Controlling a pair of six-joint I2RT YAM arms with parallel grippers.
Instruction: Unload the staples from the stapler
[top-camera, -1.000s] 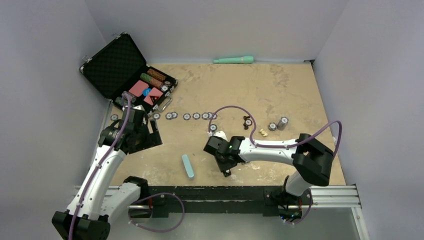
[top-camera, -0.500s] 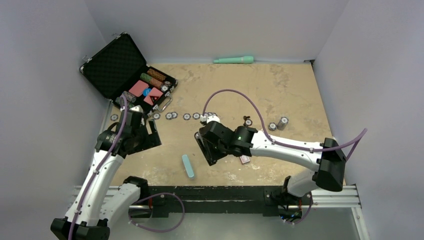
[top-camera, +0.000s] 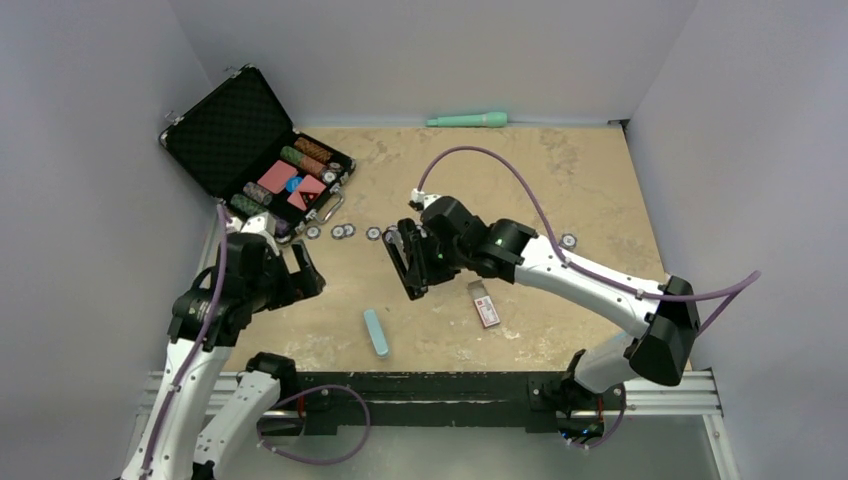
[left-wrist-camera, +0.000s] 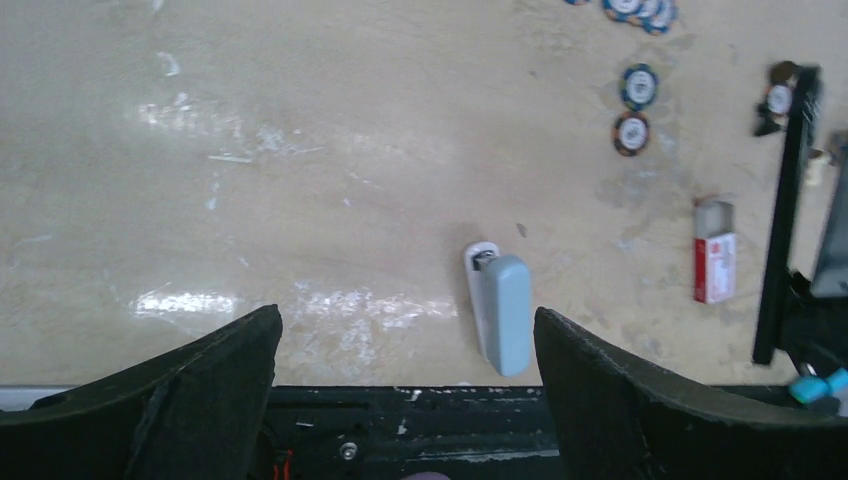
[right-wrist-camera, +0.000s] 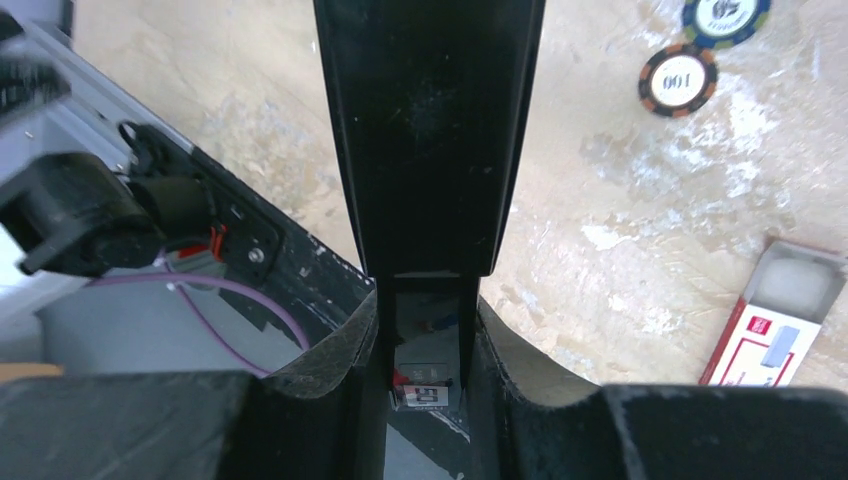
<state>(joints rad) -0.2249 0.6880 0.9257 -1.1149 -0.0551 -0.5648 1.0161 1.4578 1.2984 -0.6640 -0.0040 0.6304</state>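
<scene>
The fingers of the robot's right gripper are closed on the stapler, so the empty left gripper should take the stapler and free the right gripper to unload the staples.
My right gripper is shut on the slim black stapler and holds it above the middle of the table. In the right wrist view the stapler runs straight up from between my closed jaws. The stapler also shows as a dark bar at the right edge of the left wrist view. No staples are in view. My left gripper hovers over the table's left side. It is open and empty in the left wrist view.
A pale teal bar lies near the front edge, also seen in the left wrist view. A red-and-white box lies right of it. A row of poker chips and an open black case are at the back left.
My right gripper has carried the stapler up and away from the front edge toward the table's middle, uncovering the red-and-white box. My left arm has drawn back slightly toward the front.
</scene>
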